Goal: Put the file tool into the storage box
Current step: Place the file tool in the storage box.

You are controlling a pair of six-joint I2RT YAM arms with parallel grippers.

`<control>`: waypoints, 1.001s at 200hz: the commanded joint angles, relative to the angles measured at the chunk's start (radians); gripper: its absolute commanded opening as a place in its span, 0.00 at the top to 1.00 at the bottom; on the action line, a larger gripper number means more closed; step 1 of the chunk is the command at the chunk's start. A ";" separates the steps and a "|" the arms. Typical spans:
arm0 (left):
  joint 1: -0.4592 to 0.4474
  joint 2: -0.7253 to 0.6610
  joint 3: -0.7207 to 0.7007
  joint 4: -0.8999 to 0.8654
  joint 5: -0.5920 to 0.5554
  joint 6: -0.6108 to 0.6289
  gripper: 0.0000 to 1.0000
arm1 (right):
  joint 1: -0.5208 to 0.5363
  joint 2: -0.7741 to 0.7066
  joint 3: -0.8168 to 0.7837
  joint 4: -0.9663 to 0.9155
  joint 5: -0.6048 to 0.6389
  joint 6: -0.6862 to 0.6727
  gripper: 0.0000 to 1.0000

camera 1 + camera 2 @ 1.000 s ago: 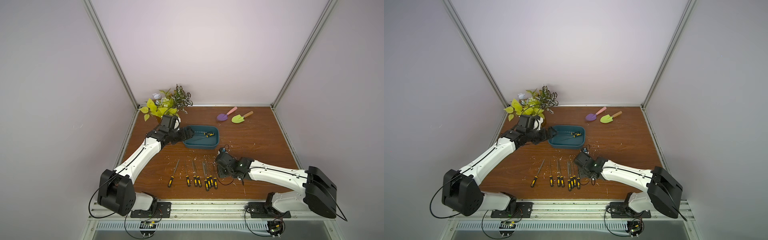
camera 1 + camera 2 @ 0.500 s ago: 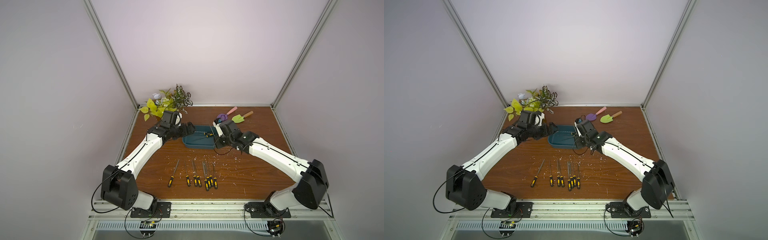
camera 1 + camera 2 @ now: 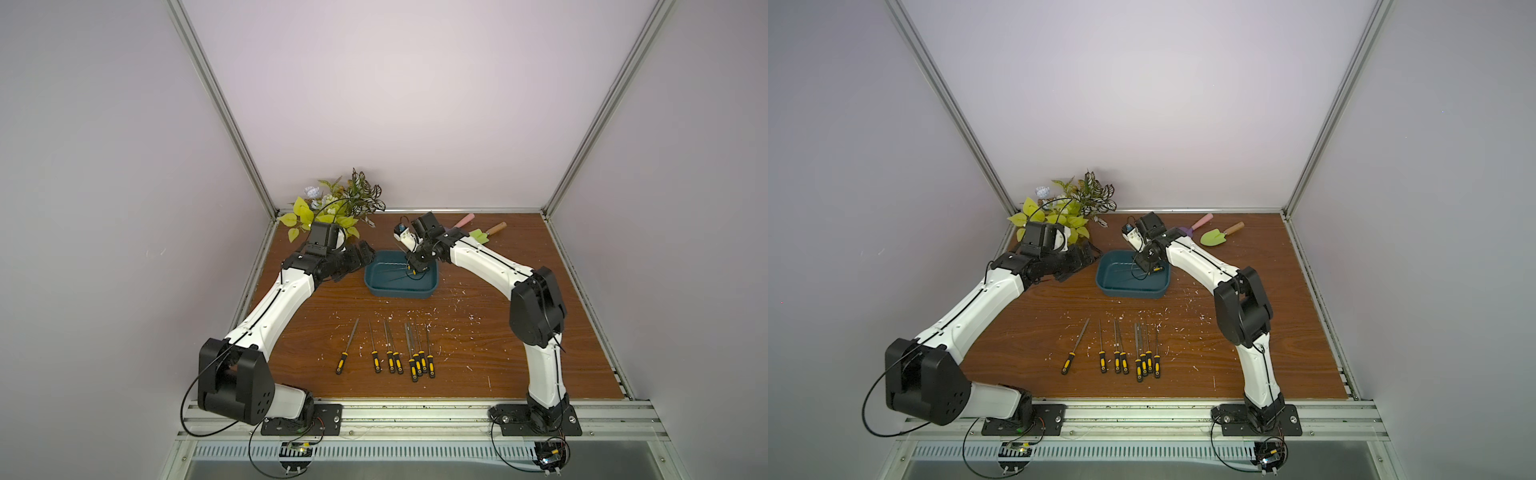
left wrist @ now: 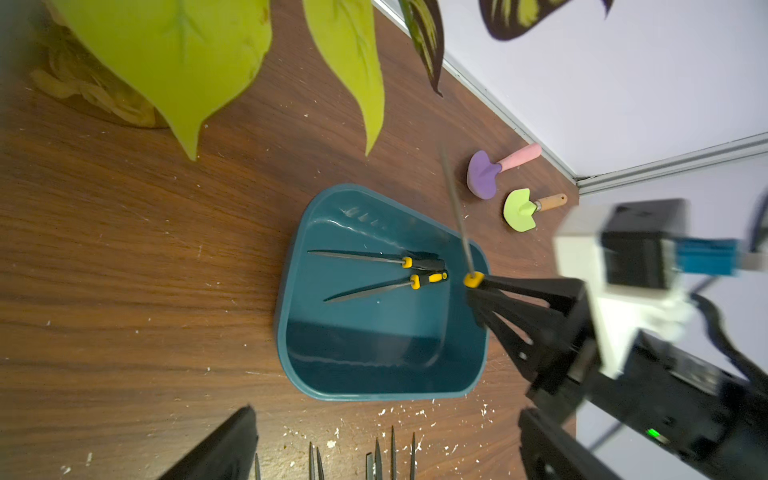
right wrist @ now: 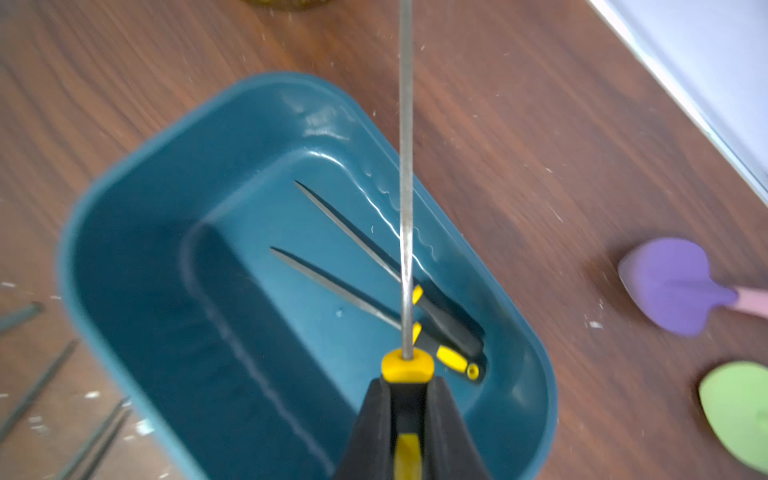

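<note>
I keep lowering with my right gripper until it nears the storage box's bottom (image 3: 403,282), as the held file tool's handle (image 5: 407,368) hangs over the open storage box.
The dark teal storage box (image 3: 399,291) (image 3: 1129,291) stands at the back middle of the table. Two yellow-and-black file tools (image 4: 374,258) (image 4: 374,291) lie on its floor. My right gripper (image 5: 408,380) (image 3: 415,266) hangs over the box's right end. It is shut on the handle of a third file tool (image 5: 407,365), whose thin shaft (image 5: 405,166) juts out over the box. My left gripper (image 4: 386,411) (image 3: 361,253) hovers just left of the box, open and empty. Several more file tools (image 3: 390,353) lie in a row near the front of the table.
A leafy potted plant (image 3: 336,203) stands at the back left, close behind my left arm. A purple toy trowel (image 4: 484,174) and a green one (image 4: 519,210) lie at the back right. White crumbs (image 3: 453,299) are scattered between the box and the row.
My right arm has swung from the row of files at the front up and back over the box, carrying a file. The left gripper has stayed beside the box.
</note>
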 commanded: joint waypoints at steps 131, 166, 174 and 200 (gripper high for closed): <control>0.005 -0.079 -0.033 -0.059 -0.028 -0.029 0.00 | 0.059 -0.049 -0.237 0.084 0.152 -0.169 0.72; 0.005 -0.105 -0.059 -0.059 -0.022 -0.034 0.00 | 0.059 -0.056 -0.214 0.115 0.242 -0.126 0.59; 0.004 -0.111 -0.065 -0.060 -0.021 -0.034 0.00 | 0.059 -0.056 -0.199 0.116 0.268 -0.109 0.58; 0.005 -0.131 -0.086 -0.060 -0.022 -0.029 0.01 | 0.059 -0.060 -0.160 0.103 0.293 -0.052 0.57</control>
